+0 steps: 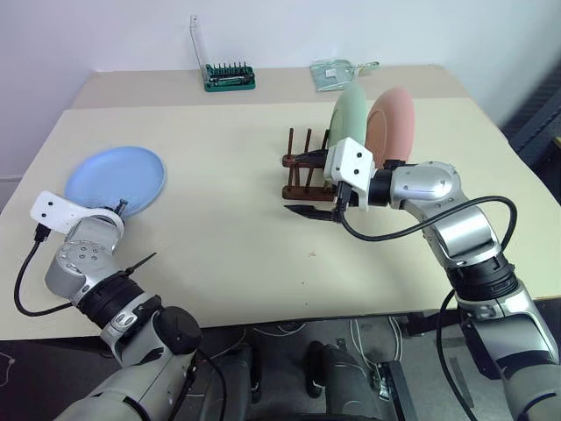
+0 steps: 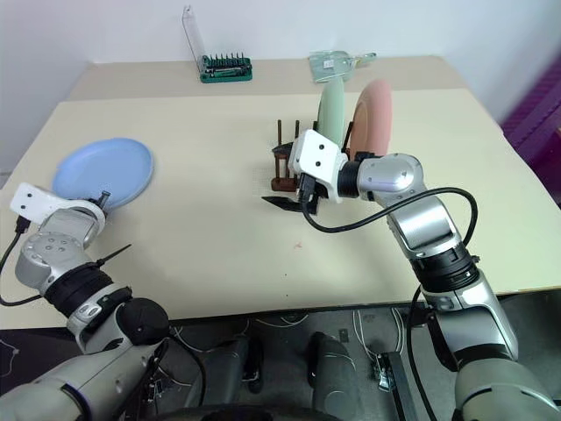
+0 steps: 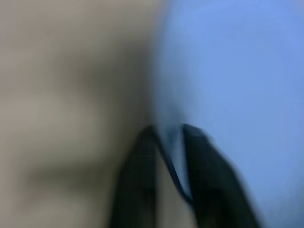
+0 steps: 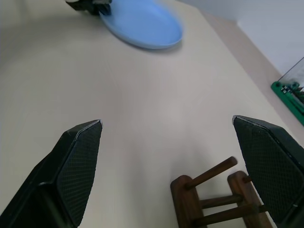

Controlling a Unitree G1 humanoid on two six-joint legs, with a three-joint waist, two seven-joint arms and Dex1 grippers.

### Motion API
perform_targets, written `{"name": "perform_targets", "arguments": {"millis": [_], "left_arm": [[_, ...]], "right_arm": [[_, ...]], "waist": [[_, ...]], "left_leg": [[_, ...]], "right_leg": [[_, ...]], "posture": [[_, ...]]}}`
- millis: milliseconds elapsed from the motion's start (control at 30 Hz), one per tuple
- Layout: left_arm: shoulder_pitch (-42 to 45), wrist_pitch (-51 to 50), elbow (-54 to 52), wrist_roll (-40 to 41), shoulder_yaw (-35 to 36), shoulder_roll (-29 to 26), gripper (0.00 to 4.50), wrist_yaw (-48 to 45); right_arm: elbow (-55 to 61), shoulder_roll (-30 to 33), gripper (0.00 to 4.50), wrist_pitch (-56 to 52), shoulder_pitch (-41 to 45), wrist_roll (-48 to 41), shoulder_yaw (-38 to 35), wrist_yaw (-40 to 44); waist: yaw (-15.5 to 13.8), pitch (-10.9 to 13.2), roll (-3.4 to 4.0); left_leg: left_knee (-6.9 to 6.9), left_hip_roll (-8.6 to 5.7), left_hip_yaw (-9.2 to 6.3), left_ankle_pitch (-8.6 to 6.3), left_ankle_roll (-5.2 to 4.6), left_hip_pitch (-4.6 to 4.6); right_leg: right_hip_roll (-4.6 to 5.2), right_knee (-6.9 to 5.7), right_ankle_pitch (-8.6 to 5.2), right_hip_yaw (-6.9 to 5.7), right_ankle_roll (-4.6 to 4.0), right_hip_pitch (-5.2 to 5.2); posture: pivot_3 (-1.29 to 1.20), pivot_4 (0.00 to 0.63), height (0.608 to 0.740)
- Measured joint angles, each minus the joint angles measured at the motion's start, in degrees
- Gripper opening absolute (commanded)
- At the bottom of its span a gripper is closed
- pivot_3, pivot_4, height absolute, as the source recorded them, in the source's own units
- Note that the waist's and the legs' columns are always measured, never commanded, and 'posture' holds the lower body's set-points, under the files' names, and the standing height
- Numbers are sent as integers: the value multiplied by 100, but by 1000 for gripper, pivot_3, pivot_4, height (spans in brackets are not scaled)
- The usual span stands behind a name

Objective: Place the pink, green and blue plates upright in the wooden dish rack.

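Note:
I have the blue plate's near rim (image 1: 130, 210) in my left gripper, far from the dish rack, so next my right gripper grabs the plate by its free rim (image 1: 162, 179) first.
The light blue plate (image 1: 116, 175) lies flat at the table's left side. My left gripper (image 1: 120, 207) is at its near rim; the left wrist view shows both black fingers (image 3: 142, 161) shut on the plate's edge (image 3: 173, 147). The mint green plate (image 1: 348, 114) and the salmon pink plate (image 1: 393, 118) stand upright side by side in the dark wooden dish rack (image 1: 296, 165). My right gripper (image 1: 303, 184) hovers open just in front of the rack's free pegs (image 4: 211, 173), nothing between its fingers.
A green tray of screwdriver bits (image 1: 230, 77) and a clear plastic case (image 1: 337, 74) sit on the farther table at the back. A black cable (image 1: 412, 228) loops from my right wrist. Bare tabletop (image 1: 228, 202) lies between the blue plate and the rack.

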State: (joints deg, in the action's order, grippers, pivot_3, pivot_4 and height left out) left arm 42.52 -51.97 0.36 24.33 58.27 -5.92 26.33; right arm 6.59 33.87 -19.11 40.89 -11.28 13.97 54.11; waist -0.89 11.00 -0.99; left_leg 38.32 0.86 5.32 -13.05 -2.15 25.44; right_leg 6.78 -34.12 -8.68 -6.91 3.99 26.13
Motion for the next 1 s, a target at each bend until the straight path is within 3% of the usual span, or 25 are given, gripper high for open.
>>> {"name": "perform_targets", "arguments": {"millis": [133,300,467,600,833,1000], "left_arm": [[-25,212,-8,138,-306,-4,66,-162],[140,266,-657,278,-1765,-102,66,-990],[729,-206,-1278,547,-2794,47,66,-1088],[805,-820,-1410,712,-3085,112,66,-914],[1156,-1534,-1612,953,-3042,271,66,-650],[1167,-1738,-1637,1026,-3033,391,0,-592]], "right_arm": [[3,4,4500,87,-19,151,-2,-97],[-343,-204,4500,492,260,512,48,-271],[-1113,-565,4500,1876,970,1626,436,-939],[-2141,-617,4500,3006,1378,2602,739,-1668],[-3168,-736,4500,4082,1833,3548,942,-2463],[-3547,-780,2134,4447,1863,3877,1055,-2668]], "waist": [[5,0,-1],[16,13,-23],[38,13,-23],[63,14,-22],[58,16,-23],[58,16,-23]], "left_leg": [[0,1,0,0,1,2],[1,0,4,2,3,9],[-11,1,8,4,3,3],[-12,2,10,9,9,2],[-11,2,7,23,32,3],[-11,1,4,26,36,3]], "right_leg": [[-1,-2,0,-1,-1,4],[-1,3,3,1,-6,9],[-3,1,3,3,-4,12],[-7,-1,3,4,-4,14],[-9,2,2,5,-3,9],[-10,0,2,5,-3,9]], "posture": [[0,150,730],[0,150,730],[0,150,730],[0,150,730],[0,150,730],[0,150,730]]}}
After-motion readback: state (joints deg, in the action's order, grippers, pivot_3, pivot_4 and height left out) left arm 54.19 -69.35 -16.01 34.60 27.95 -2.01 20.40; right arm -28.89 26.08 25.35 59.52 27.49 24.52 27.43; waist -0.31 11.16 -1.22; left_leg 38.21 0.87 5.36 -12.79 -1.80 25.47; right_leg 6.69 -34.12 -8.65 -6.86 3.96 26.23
